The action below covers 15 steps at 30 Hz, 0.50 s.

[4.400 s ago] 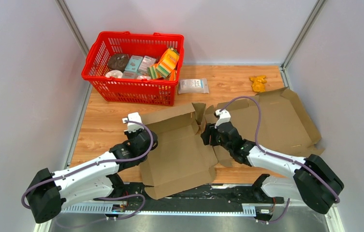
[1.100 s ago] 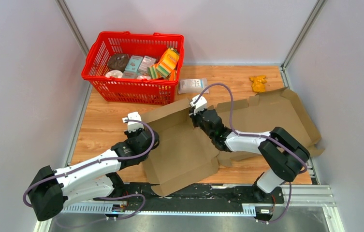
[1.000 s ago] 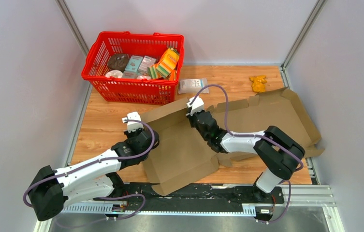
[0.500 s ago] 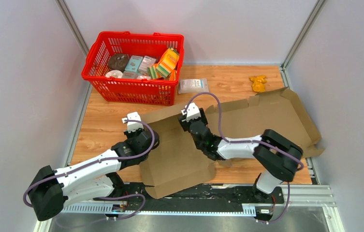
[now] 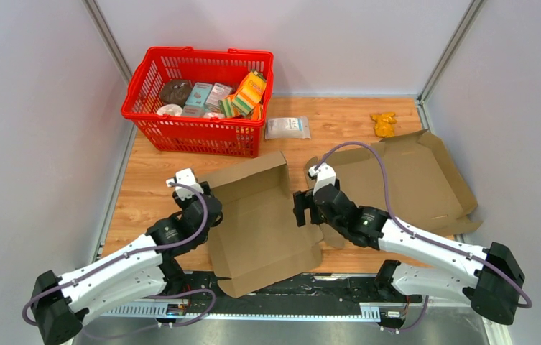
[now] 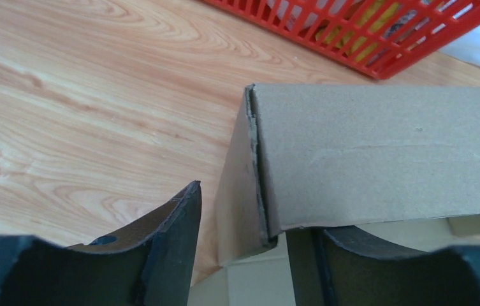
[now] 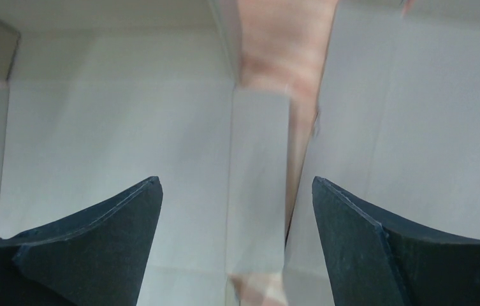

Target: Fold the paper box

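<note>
I expect the front flap (image 5: pixel 274 273) to fold up along a straight crease (image 5: pixel 276 262) when I lift, because the crease divides the front flap from the paper box's lid.
The paper box (image 5: pixel 260 219) lies as brown cardboard in the middle of the table, its back wall (image 5: pixel 246 172) raised and left wall lying flat. My left gripper (image 5: pixel 202 205) is open at the box's back left corner. In the left wrist view that corner (image 6: pixel 253 185) stands between the spread fingers of the left gripper (image 6: pixel 243 213), with a gap beside the left finger. My right gripper (image 5: pixel 302 208) hovers open over the box's right edge. In the right wrist view a narrow side flap (image 7: pixel 259 166) lies below the right gripper (image 7: pixel 237 188), with nothing held.
A second, flat cardboard blank (image 5: pixel 411 176) lies at the right, close to the box. A red basket (image 5: pixel 199 52) of groceries stands at the back left. A white packet (image 5: pixel 287 128) and a yellow toy (image 5: pixel 383 123) lie near the back. Grey walls close both sides.
Both grippers have opened. The right one let go of the box's back wall and drew back to the right edge. The left one shifted slightly left at the corner. The back wall stays up.
</note>
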Each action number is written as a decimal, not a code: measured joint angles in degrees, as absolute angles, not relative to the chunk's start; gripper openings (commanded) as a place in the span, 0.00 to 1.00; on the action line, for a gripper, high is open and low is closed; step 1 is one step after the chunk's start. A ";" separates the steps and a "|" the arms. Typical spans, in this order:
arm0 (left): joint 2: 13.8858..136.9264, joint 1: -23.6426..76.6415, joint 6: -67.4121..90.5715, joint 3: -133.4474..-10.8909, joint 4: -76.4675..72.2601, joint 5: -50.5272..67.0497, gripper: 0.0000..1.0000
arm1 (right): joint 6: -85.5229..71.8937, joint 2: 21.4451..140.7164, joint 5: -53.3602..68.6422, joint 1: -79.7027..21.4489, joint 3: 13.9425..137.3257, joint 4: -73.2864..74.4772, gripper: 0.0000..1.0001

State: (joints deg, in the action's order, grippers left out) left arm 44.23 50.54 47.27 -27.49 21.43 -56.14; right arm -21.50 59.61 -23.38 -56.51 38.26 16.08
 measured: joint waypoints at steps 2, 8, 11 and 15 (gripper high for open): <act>41.69 50.54 48.80 -27.53 24.25 -54.11 0.59 | -25.47 59.02 -19.66 -56.27 38.26 21.58 0.91; 27.20 50.54 51.66 -27.59 35.20 -42.46 0.49 | -35.51 60.99 -10.09 -55.68 38.00 34.83 0.80; 18.24 50.54 51.51 -27.73 38.11 -35.24 0.51 | -38.76 61.58 -6.81 -55.68 35.79 37.69 0.69; 14.85 50.52 49.08 -29.69 39.33 -23.81 0.58 | -41.80 60.66 -3.66 -55.68 31.35 38.35 0.45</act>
State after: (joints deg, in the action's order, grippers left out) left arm 14.85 50.52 49.08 -29.69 39.33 -23.81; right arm -41.80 60.66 -3.66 -55.68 31.35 38.35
